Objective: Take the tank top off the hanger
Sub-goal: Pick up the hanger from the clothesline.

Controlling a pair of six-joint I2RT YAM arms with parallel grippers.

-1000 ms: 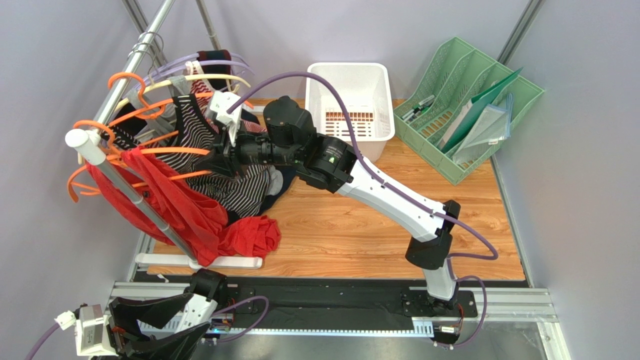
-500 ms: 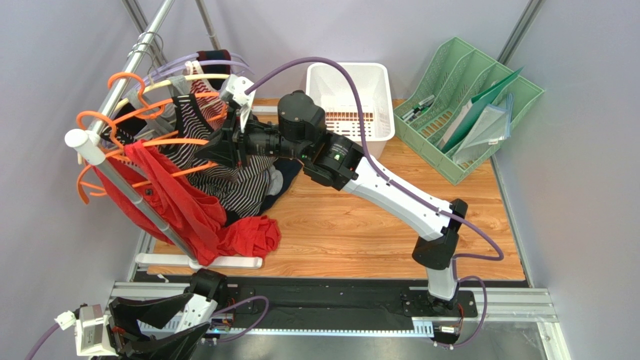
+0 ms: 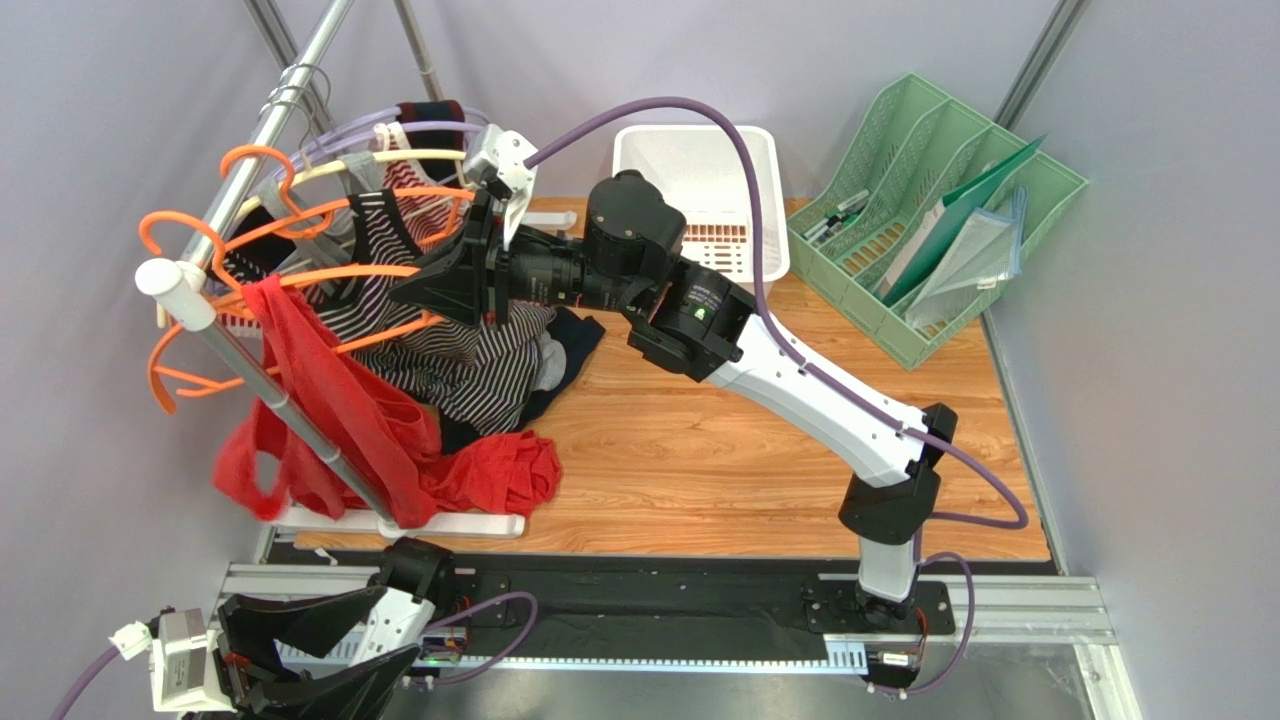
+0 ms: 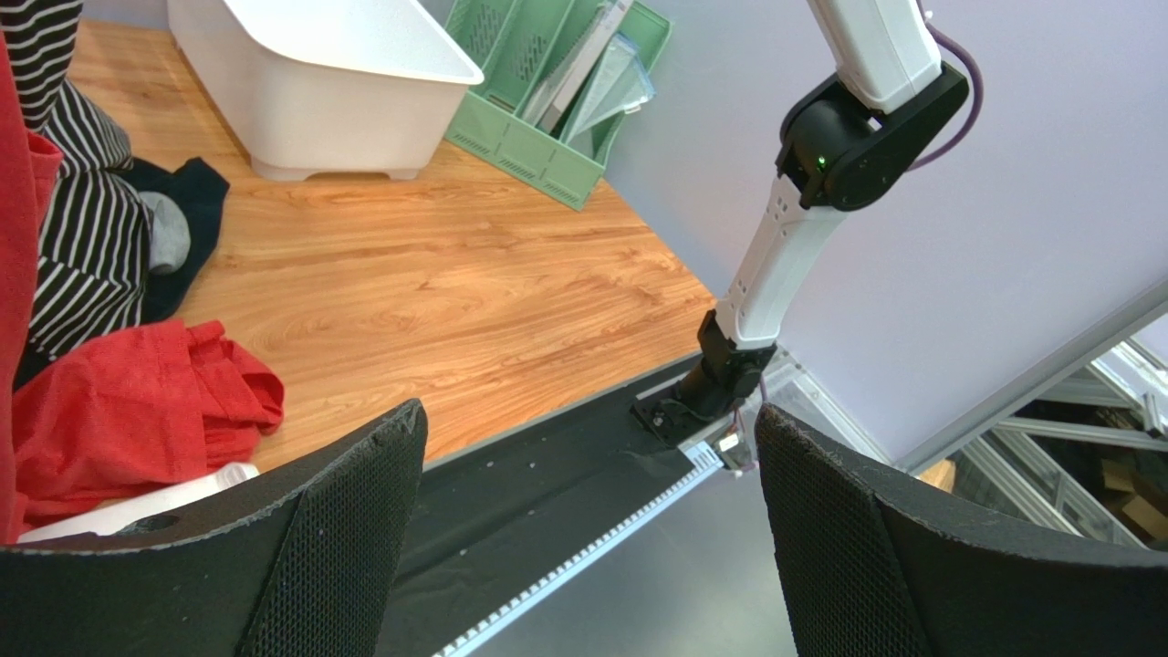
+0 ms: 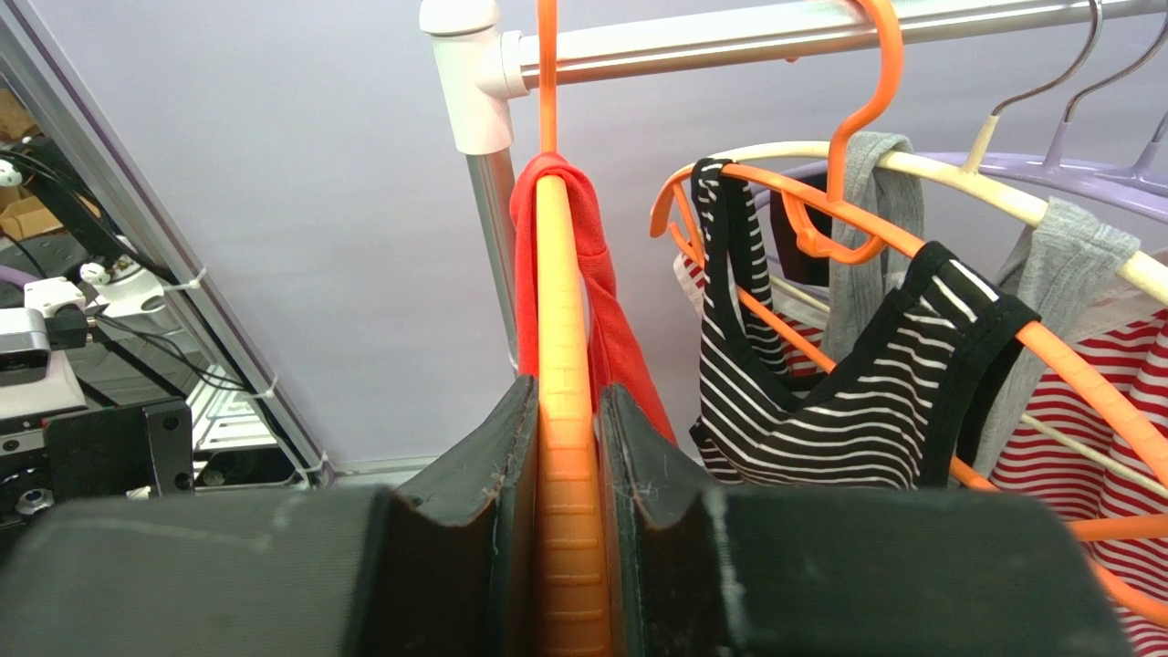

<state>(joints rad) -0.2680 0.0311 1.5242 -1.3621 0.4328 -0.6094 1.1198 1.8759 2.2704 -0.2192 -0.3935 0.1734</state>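
The orange hanger's hook (image 3: 169, 222) sticks out past the metal rail. Next, my right gripper pulls the hanger back over the wooden table (image 3: 649, 435) for my left gripper.
A red tank top (image 3: 323, 405) hangs from an orange hanger (image 3: 323, 275) at the near end of the metal rail (image 3: 256, 150). Part of it sags low beside the rail's post. My right gripper (image 3: 451, 285) is shut on the hanger's arm. In the right wrist view the jaws (image 5: 565, 397) clamp the orange bar (image 5: 562, 274), and the red strap (image 5: 610, 315) drapes over the bar just beyond the fingertips. My left gripper (image 3: 286, 638) is held high at the table's near left edge, open and empty (image 4: 590, 424).
Striped tank tops (image 3: 451, 353) and more orange, cream and purple hangers crowd the rail behind. A red garment (image 3: 504, 465) lies on the wooden table. A white basket (image 3: 706, 165) stands at the back centre. A green file tray (image 3: 932, 210) stands at the back right.
My right arm has drawn up and to the right with the orange hanger in its jaws. One strap of the red tank top has slipped off it and now sags lower on the left.
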